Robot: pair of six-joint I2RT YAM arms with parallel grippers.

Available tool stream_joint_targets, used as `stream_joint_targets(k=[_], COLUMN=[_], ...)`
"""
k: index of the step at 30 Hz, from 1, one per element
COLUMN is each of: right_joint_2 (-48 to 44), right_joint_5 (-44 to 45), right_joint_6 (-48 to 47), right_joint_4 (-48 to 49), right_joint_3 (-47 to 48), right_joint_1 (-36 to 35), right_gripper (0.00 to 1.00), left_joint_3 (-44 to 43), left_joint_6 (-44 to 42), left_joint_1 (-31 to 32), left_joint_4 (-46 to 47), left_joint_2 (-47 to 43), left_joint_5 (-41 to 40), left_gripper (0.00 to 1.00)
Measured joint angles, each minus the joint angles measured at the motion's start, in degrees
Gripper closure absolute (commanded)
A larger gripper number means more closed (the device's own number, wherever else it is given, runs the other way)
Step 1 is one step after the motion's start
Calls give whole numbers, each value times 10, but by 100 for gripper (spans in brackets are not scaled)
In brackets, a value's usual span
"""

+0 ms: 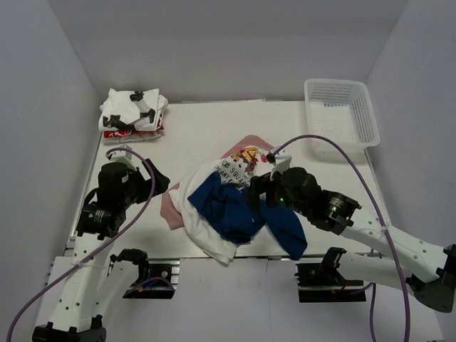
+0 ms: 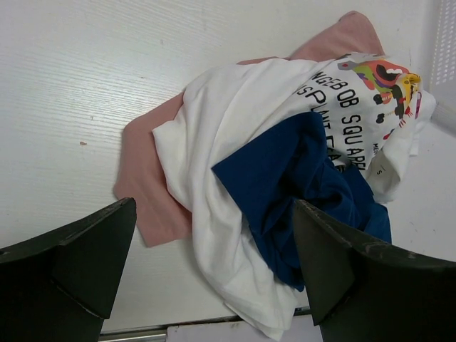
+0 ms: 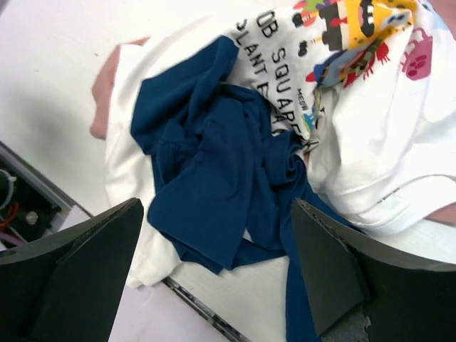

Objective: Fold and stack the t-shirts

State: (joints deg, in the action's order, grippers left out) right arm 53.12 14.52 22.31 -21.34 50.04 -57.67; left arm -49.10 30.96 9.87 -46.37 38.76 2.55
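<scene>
I see the edges of the royal-blue tee lying loose over the white tee, so the royal-blue tee will come away alone when I lift it.
A loose pile of t-shirts lies at the middle of the table. A royal-blue tee is crumpled on top, over a white tee with black lettering. A white tee with a colourful cartoon print lies behind them, and a dusty-pink tee sticks out underneath. My left gripper is open and empty just left of the pile; its view shows the pink tee, white tee and blue tee. My right gripper is open and empty above the blue tee.
A stack of folded white and red-print shirts sits at the back left corner. A white plastic mesh basket stands at the back right. The blue tee hangs over the table's near edge. Grey walls enclose the table.
</scene>
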Motion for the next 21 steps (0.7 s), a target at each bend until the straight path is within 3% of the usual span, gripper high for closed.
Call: stream_joint_targets(k=[7, 10, 14, 15, 16, 18, 19, 21], right_joint_2=[70, 156, 316, 341, 353, 356, 356, 358], right_joint_5=[-32, -67, -50, -37, -26, -15, -11, -5], right_joint_6=[-24, -19, 9, 19, 28, 48, 56, 63], right_joint_4=[-10, -18, -47, -57, -67, -90, -100, -121], right_joint_3=[1, 15, 72, 80, 85, 96, 107, 137], right_joint_1=[-3, -18, -43, -49, -52, -56, -57, -57], right_gripper=[10, 10, 10, 21, 50, 67, 100, 100], left_joint_3=[0, 0, 0, 0, 0, 0, 0, 0], left_joint_6=[0, 0, 0, 0, 0, 0, 0, 0], left_joint_1=[0, 0, 0, 0, 0, 0, 0, 0], left_joint_4=[0, 0, 0, 0, 0, 0, 0, 0], left_joint_2=[0, 1, 1, 1, 1, 1, 1, 1], left_joint_5=[-3, -4, -5, -5, -5, -5, -5, -5], left_gripper=[0, 0, 0, 0, 0, 0, 0, 0])
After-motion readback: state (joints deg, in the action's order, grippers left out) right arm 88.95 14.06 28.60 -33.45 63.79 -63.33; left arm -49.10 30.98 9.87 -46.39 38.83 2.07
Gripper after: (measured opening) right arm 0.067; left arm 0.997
